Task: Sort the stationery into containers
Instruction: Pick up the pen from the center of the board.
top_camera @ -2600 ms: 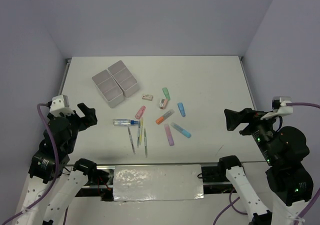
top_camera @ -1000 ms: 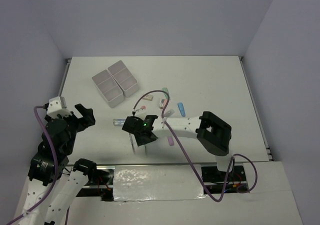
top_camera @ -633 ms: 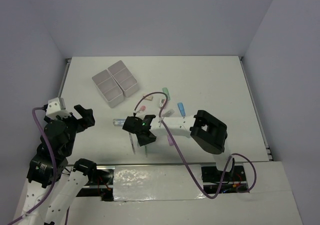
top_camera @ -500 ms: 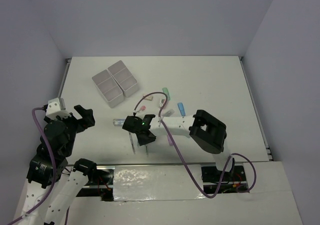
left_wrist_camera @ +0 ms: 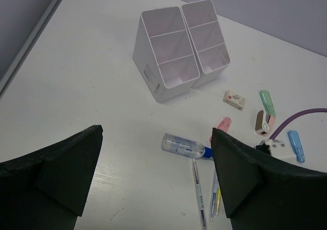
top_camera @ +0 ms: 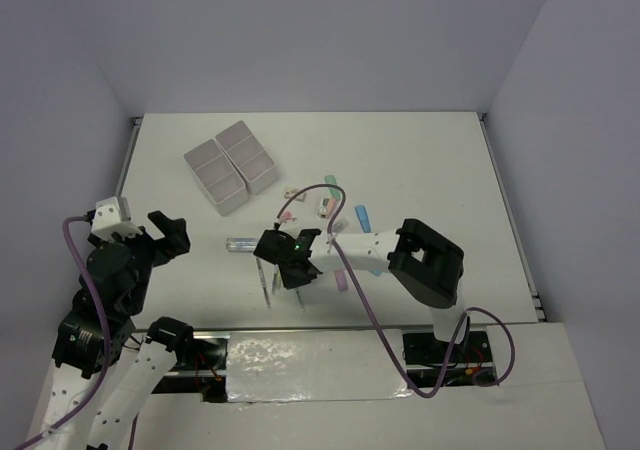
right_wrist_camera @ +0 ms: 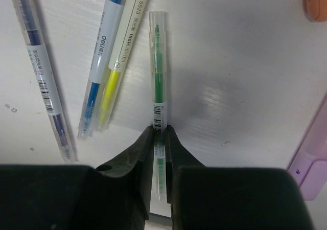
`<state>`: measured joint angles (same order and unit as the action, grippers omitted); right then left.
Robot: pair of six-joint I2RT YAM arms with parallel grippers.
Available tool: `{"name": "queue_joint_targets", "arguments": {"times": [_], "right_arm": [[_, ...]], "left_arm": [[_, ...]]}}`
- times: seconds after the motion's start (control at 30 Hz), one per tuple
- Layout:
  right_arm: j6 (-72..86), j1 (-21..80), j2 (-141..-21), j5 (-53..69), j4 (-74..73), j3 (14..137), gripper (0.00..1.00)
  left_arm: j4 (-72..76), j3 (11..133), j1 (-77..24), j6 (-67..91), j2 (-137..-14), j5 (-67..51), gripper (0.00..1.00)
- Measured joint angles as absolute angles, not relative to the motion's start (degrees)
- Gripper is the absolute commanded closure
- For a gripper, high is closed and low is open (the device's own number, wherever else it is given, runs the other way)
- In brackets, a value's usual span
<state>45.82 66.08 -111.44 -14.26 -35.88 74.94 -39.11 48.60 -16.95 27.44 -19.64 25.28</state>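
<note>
The green pen's long far part [right_wrist_camera: 158,56] reaches out free of my right gripper, so I should next move my open left gripper toward it and close there.
The stationery lies scattered mid-table. My right gripper [right_wrist_camera: 159,133] is low over the thin pens and shut on a clear green pen [right_wrist_camera: 158,61], which lies flat and points away from the jaws. A yellow pen [right_wrist_camera: 125,46], a blue pen [right_wrist_camera: 104,61] and a purple pen [right_wrist_camera: 38,71] lie to its left. In the top view the right gripper [top_camera: 290,260] is near the clear blue-capped tube [top_camera: 245,242]. The containers [top_camera: 232,167] stand at the back left, their wall [left_wrist_camera: 148,69] facing the left wrist. My left gripper [top_camera: 165,232] hangs open and apart, holding nothing.
An eraser [left_wrist_camera: 235,99], a pink highlighter [left_wrist_camera: 220,123], a green highlighter [left_wrist_camera: 266,102] and a blue highlighter [left_wrist_camera: 296,144] lie beyond the tube [left_wrist_camera: 184,146]. An orange highlighter [right_wrist_camera: 317,0] and a purple one [right_wrist_camera: 311,163] lie to the right of the held pen.
The right arm swung in from the right side to the pens and lowered. Its jaws narrowed and closed on the green pen. The left arm barely moved.
</note>
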Motion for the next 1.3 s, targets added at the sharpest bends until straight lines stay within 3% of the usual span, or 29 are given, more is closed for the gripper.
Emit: {"name": "queue_joint_targets", "arguments": {"times": [0.23, 0.57, 0.7, 0.93, 1.3], "right_arm": [[45.50, 64.60, -107.94, -14.44, -34.52, 70.74, 0.94], [42.83, 61.71, -96.27, -16.97, -35.14, 69.52, 0.94], [41.28, 61.73, -85.80, -15.70, -32.21, 65.49, 0.93], [38.48, 61.98, -71.90, -11.46, -23.57, 62.96, 0.91], [35.88, 63.92, -74.43, -6.17, -18.59, 63.72, 0.91]], "left_arm": [[-38.54, 48.99, -17.19, 27.16, -21.17, 18.70, 0.01], [-23.59, 42.24, -17.37, 35.03, -30.09, -11.00, 0.01], [-18.11, 38.50, -17.37, 38.61, -30.89, -17.63, 0.01], [-9.28, 35.55, -17.56, 44.01, -32.01, -24.60, 0.01], [2.42, 31.73, -21.06, 49.84, -35.99, -28.77, 0.03]]}}
